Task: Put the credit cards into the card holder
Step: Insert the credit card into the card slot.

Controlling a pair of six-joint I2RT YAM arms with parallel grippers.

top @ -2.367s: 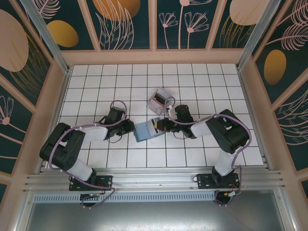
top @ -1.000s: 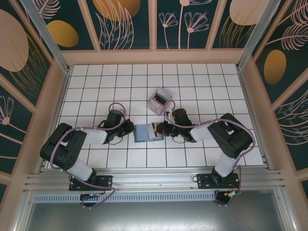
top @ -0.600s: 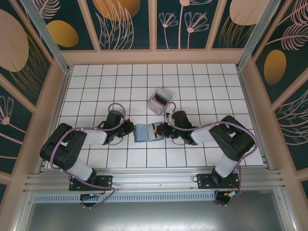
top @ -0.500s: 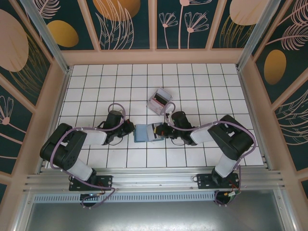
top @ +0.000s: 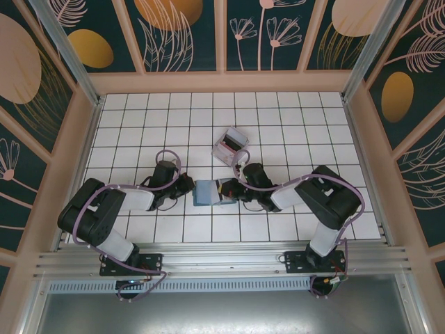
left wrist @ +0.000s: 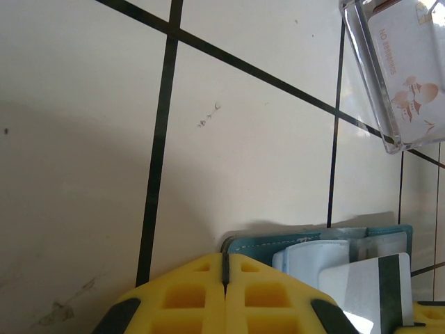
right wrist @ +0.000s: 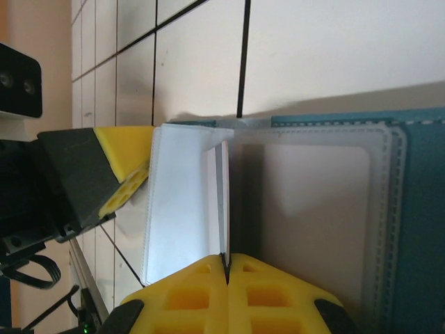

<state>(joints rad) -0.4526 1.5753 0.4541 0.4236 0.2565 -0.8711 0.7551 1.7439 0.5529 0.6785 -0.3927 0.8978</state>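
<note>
The credit card's striped end [left wrist: 391, 289] is sticking up out of the pocket. Next, my right gripper lets go of it and pushes its outer edge [right wrist: 226, 198] in with closed fingers.
The teal card holder [top: 208, 193] lies open on the tiles between both arms. My left gripper [top: 189, 186] is shut on the holder's left edge; in the left wrist view its yellow fingertips [left wrist: 201, 278] pinch the thin teal rim [left wrist: 278, 245]. My right gripper [top: 231, 190] is shut on a white credit card with a dark stripe [left wrist: 368, 285]. The right wrist view shows that card edge-on [right wrist: 222, 202], standing against the pale blue pocket flap [right wrist: 177, 209] of the card holder [right wrist: 417, 209]. More credit cards [top: 228, 147] sit in a clear stand behind.
A clear plastic stand [left wrist: 389, 83] with cards rests about one tile beyond the holder. White tiled floor [top: 139, 118] spreads around, fenced by wooden walls [top: 222, 82]. The left gripper's yellow finger [right wrist: 118, 167] sits just beside the flap in the right wrist view.
My right gripper has slid a little left with the card, further over the open holder. The left gripper has kept its grip and place.
</note>
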